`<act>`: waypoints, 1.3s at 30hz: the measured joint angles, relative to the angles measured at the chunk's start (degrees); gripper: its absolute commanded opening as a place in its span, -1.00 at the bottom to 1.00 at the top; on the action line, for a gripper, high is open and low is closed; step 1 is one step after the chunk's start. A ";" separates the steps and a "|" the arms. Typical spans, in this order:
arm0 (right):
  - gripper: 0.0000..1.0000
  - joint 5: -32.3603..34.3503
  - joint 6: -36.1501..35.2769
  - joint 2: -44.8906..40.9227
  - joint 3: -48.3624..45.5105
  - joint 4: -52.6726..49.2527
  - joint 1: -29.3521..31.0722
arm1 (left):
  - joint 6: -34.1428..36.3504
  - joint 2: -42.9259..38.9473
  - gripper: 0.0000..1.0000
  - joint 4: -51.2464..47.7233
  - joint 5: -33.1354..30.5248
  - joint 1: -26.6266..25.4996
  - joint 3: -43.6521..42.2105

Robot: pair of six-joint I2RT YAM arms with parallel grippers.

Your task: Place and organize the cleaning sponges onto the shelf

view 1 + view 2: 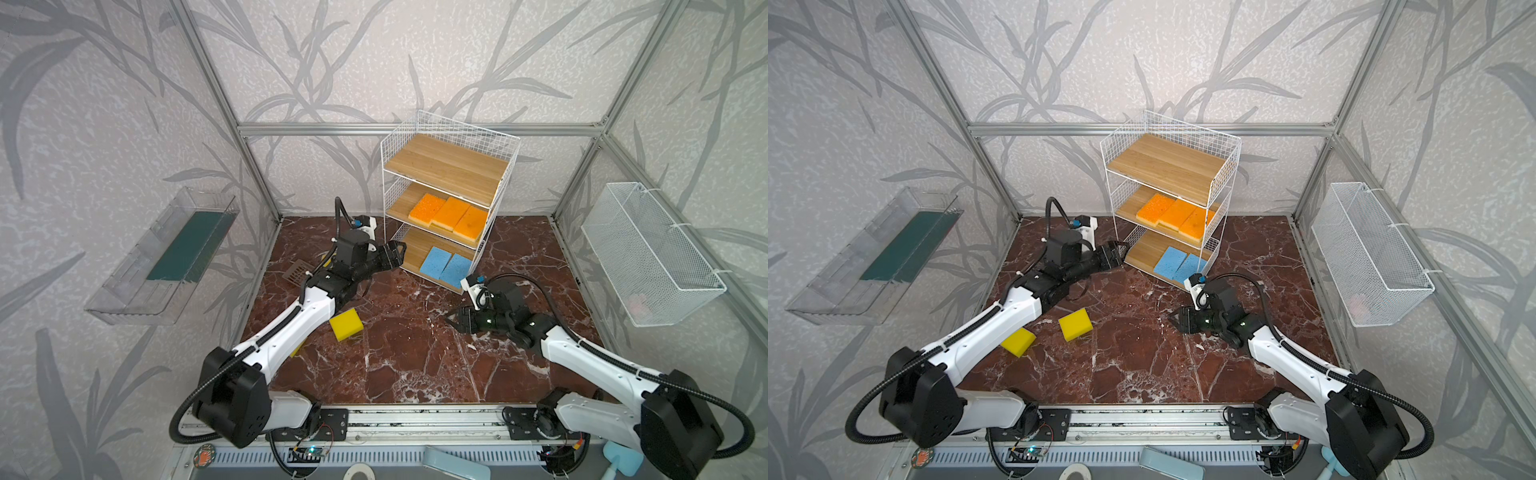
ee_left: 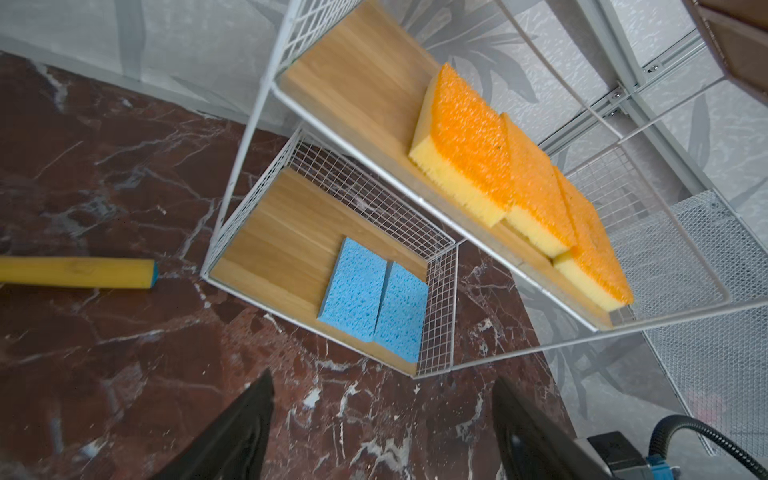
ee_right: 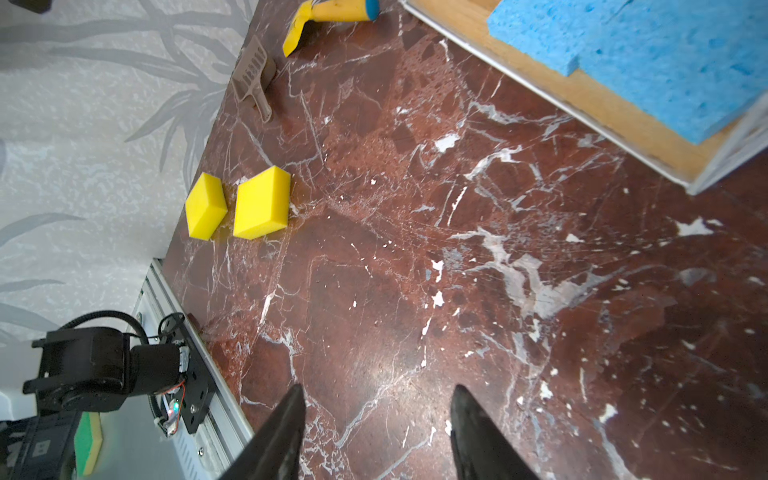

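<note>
The marble is clear from open fingers to sponge, so I should keep moving my right gripper toward the nearer yellow sponge and close on the sponge's near edge.
The shelf stands at the back of the marble floor. Three orange sponges overlap in a row on its middle board. Two light blue sponges lie side by side on the bottom board; the top board is bare. Two yellow sponges rest on the floor by the left arm. My left gripper is open and empty at the bottom tier's left corner. My right gripper is open and empty over the floor.
A clear plastic tray hangs on the left wall and a white mesh basket on the right wall. A brown slotted scoop and a yellow tool with a blue tip lie near the back left.
</note>
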 measured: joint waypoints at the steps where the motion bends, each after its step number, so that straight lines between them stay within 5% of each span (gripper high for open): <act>1: 0.12 0.46 -0.24 0.68 0.59 -0.28 1.29 | 0.00 -2.12 0.73 -0.37 -0.57 0.00 -2.05; 12: 0.19 4.55 -0.46 14.53 9.75 1.60 13.27 | 0.04 -18.82 0.80 -7.45 -4.61 0.68 -14.91; 26: 0.19 3.85 0.46 42.86 34.36 2.47 19.23 | -3.85 -46.12 0.77 -17.44 -10.43 1.92 -28.92; 39: 0.21 2.95 0.46 57.05 51.15 -1.31 22.16 | -7.34 -55.34 0.74 -22.95 -13.94 2.27 -33.29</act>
